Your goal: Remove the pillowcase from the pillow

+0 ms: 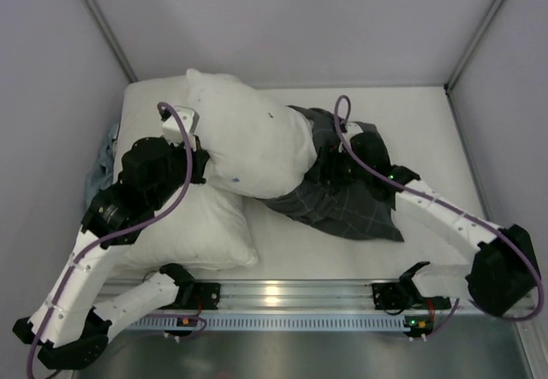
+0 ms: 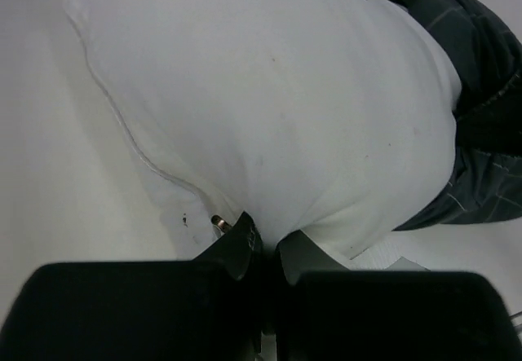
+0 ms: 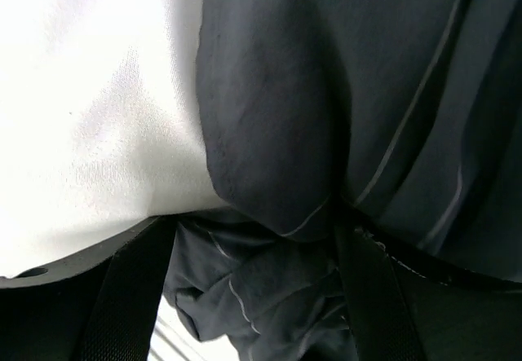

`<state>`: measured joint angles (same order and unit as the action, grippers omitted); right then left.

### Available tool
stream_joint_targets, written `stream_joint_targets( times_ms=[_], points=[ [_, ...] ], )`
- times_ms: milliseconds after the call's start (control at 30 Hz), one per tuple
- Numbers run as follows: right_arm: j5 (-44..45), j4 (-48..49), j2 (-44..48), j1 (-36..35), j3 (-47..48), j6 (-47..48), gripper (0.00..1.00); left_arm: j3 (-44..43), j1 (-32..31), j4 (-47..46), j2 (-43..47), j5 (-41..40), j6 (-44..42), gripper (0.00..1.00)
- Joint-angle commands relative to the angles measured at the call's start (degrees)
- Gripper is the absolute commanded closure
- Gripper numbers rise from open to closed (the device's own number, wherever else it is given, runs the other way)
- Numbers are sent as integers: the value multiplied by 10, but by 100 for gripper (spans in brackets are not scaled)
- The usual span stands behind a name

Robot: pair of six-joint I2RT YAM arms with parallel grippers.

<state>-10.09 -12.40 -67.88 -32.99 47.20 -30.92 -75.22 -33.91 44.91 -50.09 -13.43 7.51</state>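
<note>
The pillow's end (image 1: 305, 155) is inside the pillowcase and my right gripper is open. So I should pinch the bunched cloth (image 1: 312, 197) and pull away from my left gripper.
The white pillow (image 1: 253, 139) is raised at its left end, and its right end is still tucked into the dark checked pillowcase (image 1: 347, 199), which lies crumpled on the white table. My left gripper (image 1: 193, 151) is shut on the pillow's near edge; in the left wrist view its jaws (image 2: 267, 243) pinch white fabric beside the seam, with the pillowcase (image 2: 481, 108) at the far right. My right gripper (image 1: 330, 170) sits at the mouth of the pillowcase. Its fingers (image 3: 134, 288) stand wide apart, with bunched pillowcase cloth (image 3: 269, 288) between them and the pillow (image 3: 98, 116) at upper left.
A second white pillow (image 1: 201, 229) lies flat under my left arm at the left of the table. A bit of pale blue cloth (image 1: 106, 150) shows at the left wall. Grey walls close in the table (image 1: 428, 122) on three sides; a metal rail (image 1: 282, 295) runs along the front.
</note>
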Motion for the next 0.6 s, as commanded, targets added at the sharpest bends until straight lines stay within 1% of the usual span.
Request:
stream_joint_targets(
  times_ms=[0, 33, 67, 100, 133, 167, 233, 267, 300, 367, 400, 467, 500, 567],
  points=[
    [25, 39, -101, 3, 98, 60, 26, 7, 2, -34, 38, 31, 11, 100],
    [24, 38, -134, 6, 120, 63, 26, 13, 2, -30, 41, 31, 15, 100],
    [27, 22, -147, 7, 160, 65, 26, 25, 2, -27, 46, 31, 18, 100],
    [33, 8, -162, 7, 179, 67, 26, 31, 2, -26, 48, 27, 20, 100],
    [40, -6, -162, 6, 205, 68, 26, 35, 2, -26, 50, 27, 23, 100],
    [54, -23, -158, 6, 209, 69, 26, 40, 2, -26, 52, 25, 24, 100],
    [69, -33, -119, 4, 192, 70, 26, 43, 2, -26, 51, 15, 26, 100],
    [93, -42, -99, 4, 183, 69, 26, 43, 2, -27, 50, 11, 28, 100],
    [99, -66, -61, 4, 174, 67, 26, 42, 2, -27, 48, 8, 27, 100],
    [140, -96, -17, 0, 142, 63, 26, 41, 2, -28, 41, 4, 30, 100],
    [146, -117, 29, -1, 131, 60, 25, 41, 2, -32, 37, 4, 30, 100],
    [142, -130, 73, -6, 85, 55, 25, 39, 2, -38, 28, 7, 33, 100],
    [133, -136, 111, -7, 70, 54, 26, 39, 2, -41, 25, 8, 34, 100],
    [127, -153, 147, -10, 28, 46, 26, 37, 2, -48, 19, 10, 35, 100]
  ],
)
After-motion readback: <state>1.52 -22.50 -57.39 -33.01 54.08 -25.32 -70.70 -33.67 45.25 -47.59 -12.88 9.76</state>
